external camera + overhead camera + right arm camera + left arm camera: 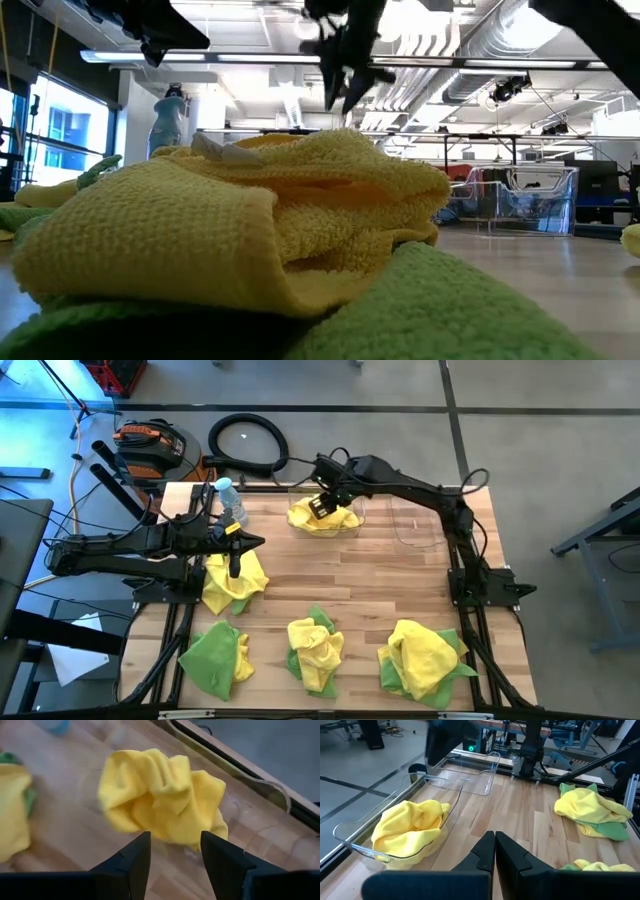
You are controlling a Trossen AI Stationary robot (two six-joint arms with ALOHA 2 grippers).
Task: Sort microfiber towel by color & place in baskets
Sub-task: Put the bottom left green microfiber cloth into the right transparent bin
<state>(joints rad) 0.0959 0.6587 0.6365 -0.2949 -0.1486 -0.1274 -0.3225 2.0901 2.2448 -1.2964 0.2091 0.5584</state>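
Note:
Yellow folds [243,659] stick out along the side of the green towel [208,658], so the green towel should come free when I lift it and leave a separate yellow towel behind.
A crumpled yellow towel [325,520] [160,795] lies inside the clear basket [350,837] at the table's far edge, near the middle. My right gripper [322,507] [175,837] hangs open above this towel, its fingers clear of the cloth and nothing between them. A second clear basket [420,520] [475,772] stands to the right of the first. My left gripper [255,542] [495,845] waits shut over the table's left side, above a yellow towel pile [235,580].
Loose towels lie along the near half: a green one [215,655], a yellow-and-green heap [315,650] and a larger yellow-on-green heap [420,660]. A clear water bottle [228,500] stands at the far left. Bare wood shows in the middle of the table [380,575].

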